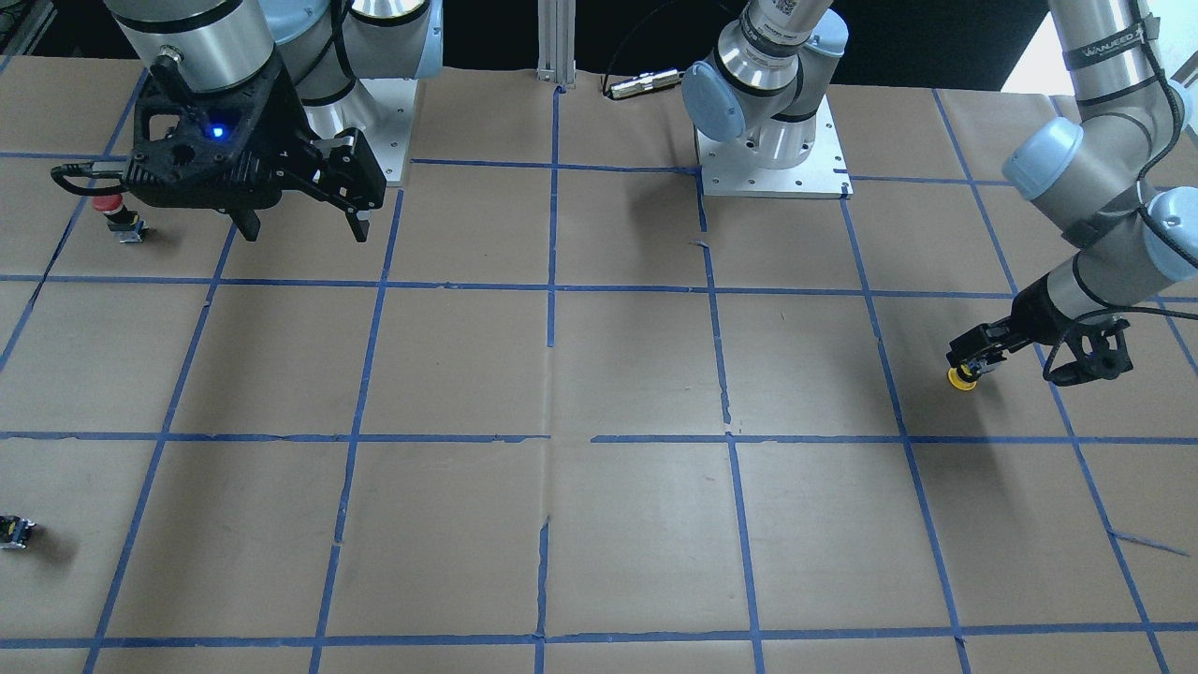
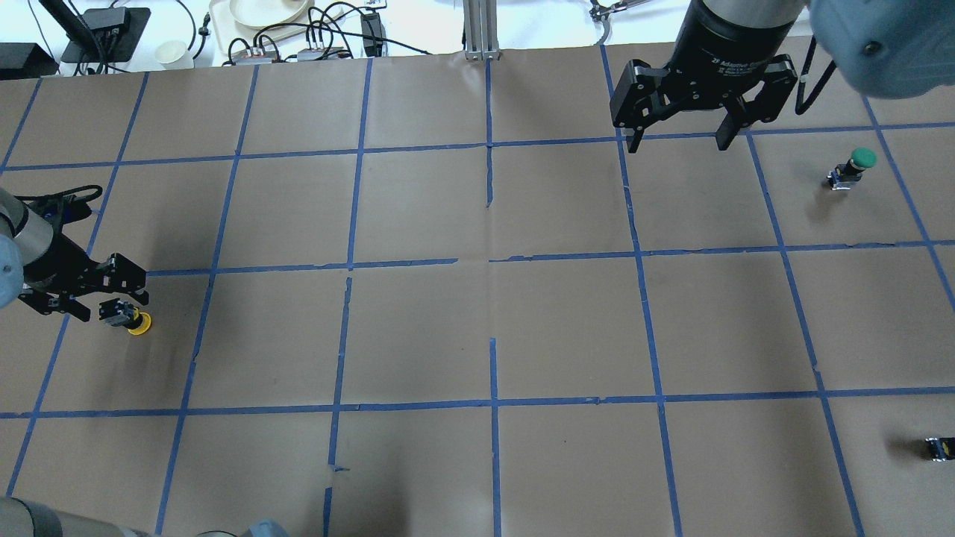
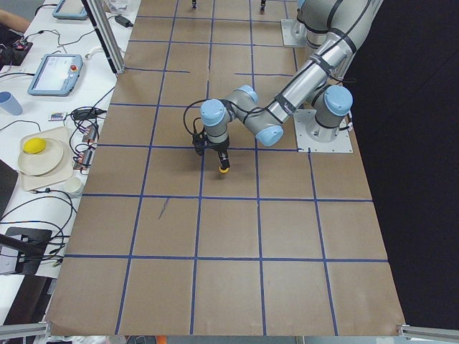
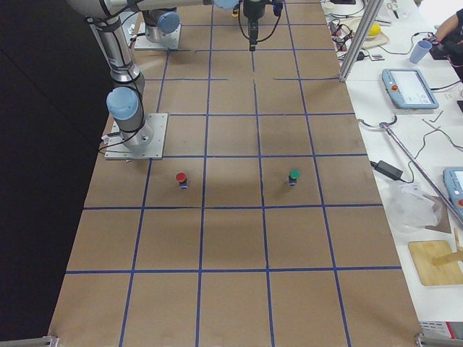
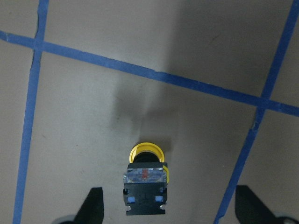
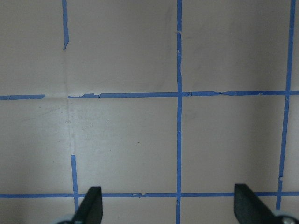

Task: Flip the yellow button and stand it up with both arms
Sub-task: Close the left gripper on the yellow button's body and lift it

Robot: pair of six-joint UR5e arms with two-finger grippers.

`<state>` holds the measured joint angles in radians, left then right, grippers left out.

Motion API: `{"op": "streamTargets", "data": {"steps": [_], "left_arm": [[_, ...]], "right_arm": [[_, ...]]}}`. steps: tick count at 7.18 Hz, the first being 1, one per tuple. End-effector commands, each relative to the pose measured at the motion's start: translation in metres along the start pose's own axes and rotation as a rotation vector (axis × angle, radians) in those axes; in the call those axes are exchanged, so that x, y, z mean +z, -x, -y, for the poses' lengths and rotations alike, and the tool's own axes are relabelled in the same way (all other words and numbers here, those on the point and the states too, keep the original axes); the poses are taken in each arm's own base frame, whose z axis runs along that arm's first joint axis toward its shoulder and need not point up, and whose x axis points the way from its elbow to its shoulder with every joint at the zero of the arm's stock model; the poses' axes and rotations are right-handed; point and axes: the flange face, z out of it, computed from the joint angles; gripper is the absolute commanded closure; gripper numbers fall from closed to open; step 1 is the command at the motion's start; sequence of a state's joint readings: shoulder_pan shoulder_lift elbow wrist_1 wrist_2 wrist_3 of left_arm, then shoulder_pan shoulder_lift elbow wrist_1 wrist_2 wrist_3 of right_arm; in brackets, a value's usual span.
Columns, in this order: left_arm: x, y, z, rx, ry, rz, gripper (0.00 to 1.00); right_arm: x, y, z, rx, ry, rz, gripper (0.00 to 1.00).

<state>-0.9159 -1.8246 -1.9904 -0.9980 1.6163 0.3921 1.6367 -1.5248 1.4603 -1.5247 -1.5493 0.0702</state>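
My gripper is about to lift the block, and since the black neck (image 5: 146,157) runs from it into the yellow cap (image 1: 961,380), the cap will follow stiffly and stick out.
The yellow button (image 2: 137,322) sits on the brown paper at the table's left end. Its yellow cap (image 5: 146,151) points away from my left gripper and its grey-black block (image 5: 145,190) points toward it. It also shows in the front view (image 1: 961,377) and the exterior left view (image 3: 224,169). My left gripper (image 5: 168,205) is low over it and open. Its fingers (image 5: 92,203) stand wide on either side of the block, without touching it. My right gripper (image 2: 679,142) hangs open and empty above the far right of the table, and also shows in the front view (image 1: 305,232).
A red-capped switch (image 1: 112,208) stands near my right gripper, and a green-capped one (image 2: 858,159) stands farther out. The arm base plate (image 1: 824,178) is bolted at the robot's side.
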Motion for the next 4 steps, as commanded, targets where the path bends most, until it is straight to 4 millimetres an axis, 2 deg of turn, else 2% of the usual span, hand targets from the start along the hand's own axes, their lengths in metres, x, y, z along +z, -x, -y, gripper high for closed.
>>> {"op": "streamTargets", "data": {"steps": [1, 2, 4], "left_arm": [[0.0017, 0.0009, -0.003, 0.001, -0.043, 0.023, 0.04], [0.0049, 0.0016, -0.0011, 0.001, -0.041, 0.022, 0.08], [0.0025, 0.0033, -0.0016, 0.015, -0.045, 0.017, 0.29]], "right_arm": [[0.0, 0.0, 0.0, -0.001, 0.0, 0.0, 0.0], [-0.0015, 0.0, -0.0004, 0.0, -0.003, 0.0, 0.0], [-0.0008, 0.0, -0.0005, 0.0, -0.002, 0.0, 0.0]]}}
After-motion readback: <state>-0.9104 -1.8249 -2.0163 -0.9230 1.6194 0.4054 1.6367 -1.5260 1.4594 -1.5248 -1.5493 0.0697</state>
